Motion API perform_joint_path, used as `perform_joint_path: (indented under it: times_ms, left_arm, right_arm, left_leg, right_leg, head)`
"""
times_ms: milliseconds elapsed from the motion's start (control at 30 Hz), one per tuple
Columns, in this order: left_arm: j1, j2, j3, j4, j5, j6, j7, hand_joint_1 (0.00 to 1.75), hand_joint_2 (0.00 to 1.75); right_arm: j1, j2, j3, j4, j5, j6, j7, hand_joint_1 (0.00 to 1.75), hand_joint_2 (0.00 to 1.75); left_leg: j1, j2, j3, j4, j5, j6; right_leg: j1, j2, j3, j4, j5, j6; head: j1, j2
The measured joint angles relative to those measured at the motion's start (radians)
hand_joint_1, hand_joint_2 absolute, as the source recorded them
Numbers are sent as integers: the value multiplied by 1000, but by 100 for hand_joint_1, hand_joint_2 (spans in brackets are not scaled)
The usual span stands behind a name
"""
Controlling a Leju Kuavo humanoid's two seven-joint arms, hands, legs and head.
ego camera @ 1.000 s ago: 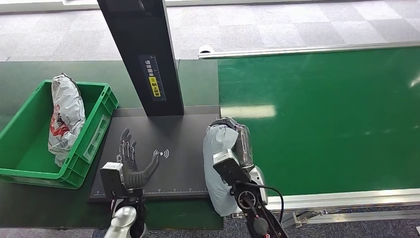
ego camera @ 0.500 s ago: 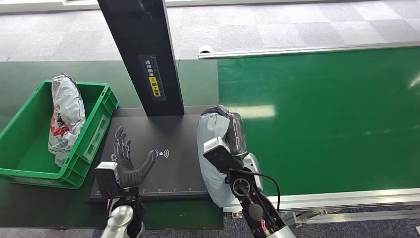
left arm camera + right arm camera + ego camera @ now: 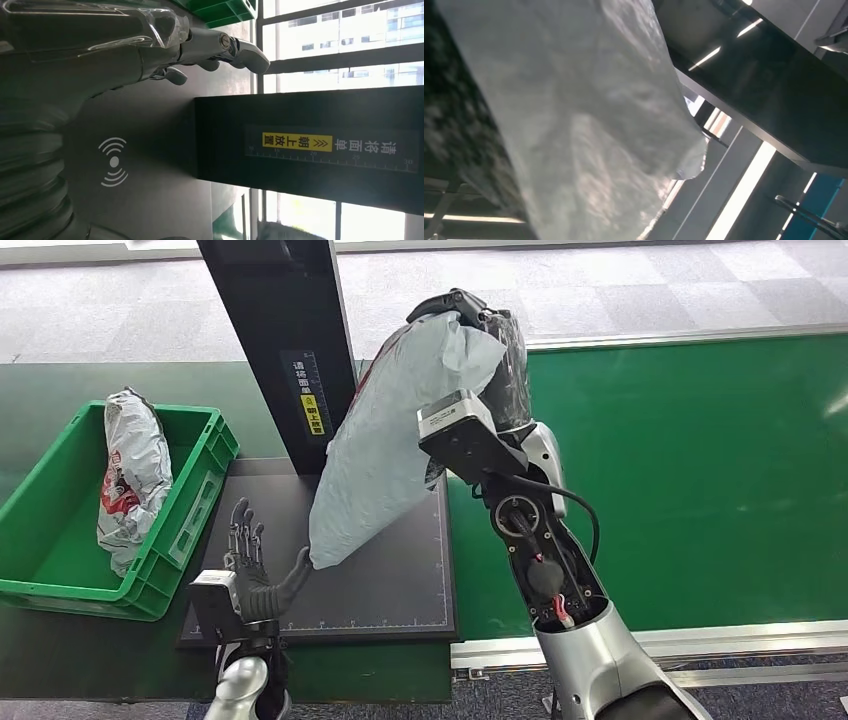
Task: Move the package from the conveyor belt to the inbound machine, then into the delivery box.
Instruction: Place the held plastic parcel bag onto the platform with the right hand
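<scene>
I expect the grey package (image 3: 383, 452) to bunch up and fold over when I lift it with my left gripper, because the plastic puckers (image 3: 468, 352) at my right gripper.
My right hand (image 3: 492, 345) grips the top of a grey plastic package (image 3: 390, 445) and holds it high above the black plate of the inbound machine (image 3: 400, 580). The bag hangs tilted, its low end near my left hand (image 3: 252, 570). Up close the same package (image 3: 589, 125) spreads across the right wrist view. My left hand (image 3: 150, 50) hovers over the plate's front left part, fingers spread, holding nothing. The green delivery box (image 3: 190, 510) stands left of the plate. The green conveyor belt (image 3: 680, 470) lies to the right.
Another grey and red package (image 3: 130, 475) leans inside the delivery box. The machine's black post (image 3: 290, 350) with a yellow label rises behind the plate. The table's front edge and a metal rail (image 3: 700, 645) run along the bottom.
My right arm has lifted the package from the plate's right edge high into the air and swung it left over the plate. My left hand has stayed nearly in place.
</scene>
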Motion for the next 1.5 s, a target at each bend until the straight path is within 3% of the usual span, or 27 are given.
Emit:
perform_joint_path:
  times_ms: [367,733,1300,1333,1433,1467,1500]
  left_arm:
    - [9,0,14,-44,9,20,-5,0,175]
    - [40,-8,21,-89,12,31,-8,0,175]
    - [55,-14,19,-102,12,39,-9,0,175]
    - [55,-14,18,-102,12,39,-9,0,175]
    - [55,-14,15,-102,12,39,-9,0,175]
    - [55,-14,14,-102,12,39,-9,0,175]
    - [55,-14,13,-102,12,40,-9,0,175]
  right_arm:
    - [-113,22,13,71,-23,48,32,175,175]
    - [-116,60,45,425,-21,-11,-31,175,175]
    - [-117,82,46,568,-21,-8,-23,175,175]
    - [-117,83,46,570,-21,-8,-23,167,175]
    - [-117,85,46,582,-21,-1,-19,36,175]
    - [-117,87,46,588,-20,5,-16,0,175]
    - [-117,89,46,595,-19,13,-14,0,175]
  left_leg:
    - [0,0,0,0,0,0]
    - [0,0,0,0,0,0]
    - [0,0,0,0,0,0]
    - [0,0,0,0,0,0]
    - [0,0,0,0,0,0]
    - [0,0,0,0,0,0]
    - [0,0,0,0,0,0]
  right_leg:
    - [0,0,0,0,0,0]
    - [0,0,0,0,0,0]
    - [0,0,-1,0,0,0]
    - [0,0,-1,0,0,0]
    - [0,0,-1,0,0,0]
    - [0,0,-1,0,0,0]
    - [0,0,-1,0,0,0]
  head:
    - [0,0]
    - [0,0]
    - [0,0]
    - [0,0]
    - [0,0]
    - [0,0]
    - [0,0]
